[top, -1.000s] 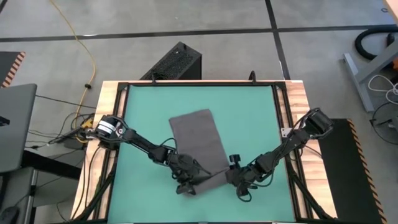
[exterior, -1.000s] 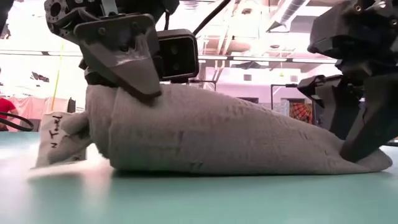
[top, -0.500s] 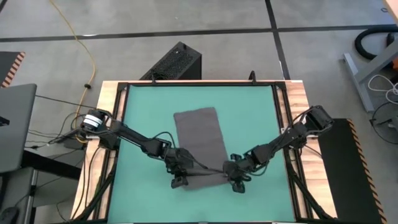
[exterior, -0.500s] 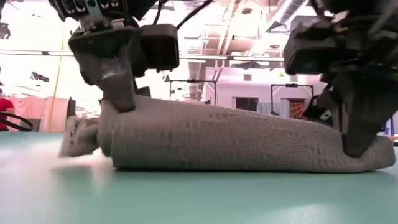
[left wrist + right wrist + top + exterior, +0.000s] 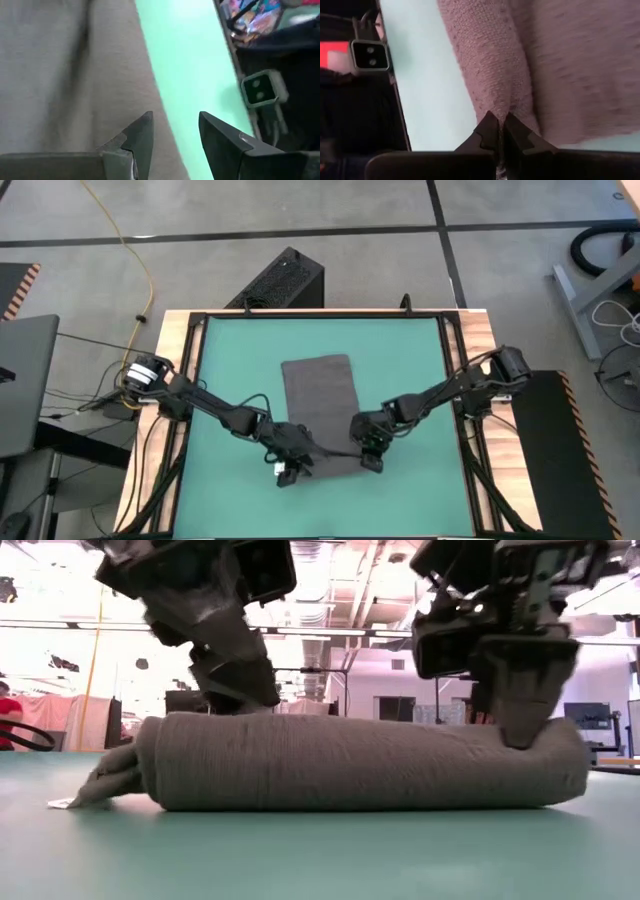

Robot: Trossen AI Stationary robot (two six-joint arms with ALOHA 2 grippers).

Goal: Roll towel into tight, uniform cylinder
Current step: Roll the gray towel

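Observation:
The robot's right gripper is pinching only the cloth on top of the roll (image 5: 488, 740), so it should open and go around both sides of the roll's end down (image 5: 562, 778) by the mat.
The dark grey towel (image 5: 320, 395) lies flat on the green mat (image 5: 230, 360). Its near end is wound into a roll (image 5: 350, 775) that lies across the table. A crumpled corner with a white tag (image 5: 62, 803) trails on the mat at the roll's left end. My left gripper (image 5: 175, 135) is open at that left end, one finger over the cloth and one over bare mat; I cannot tell whether it touches the roll. My right gripper (image 5: 499, 122) is shut at the roll's right end. My right gripper pinches cloth on top of the roll near its right end (image 5: 492, 102) between its two fingertips. The fingers (image 5: 520, 725) come slanting down from above and dent the roll, whose end bulges beside them. The roll rests on the mat.
A black frame (image 5: 175, 340) borders the mat. Bare mat lies to the left, right and far side of the towel. A black box (image 5: 285, 280) stands beyond the far edge and a laptop (image 5: 20, 380) sits off to the left. The low camera (image 5: 257, 90) stands at the near edge.
Both grippers have gone toward the far edge and turned about their wrists. The right one has also moved toward the table's left, and the left one has risen. The towel's near end has rolled over. The lopsided bundle is now an even cylinder, and its flat right corner is wound in.

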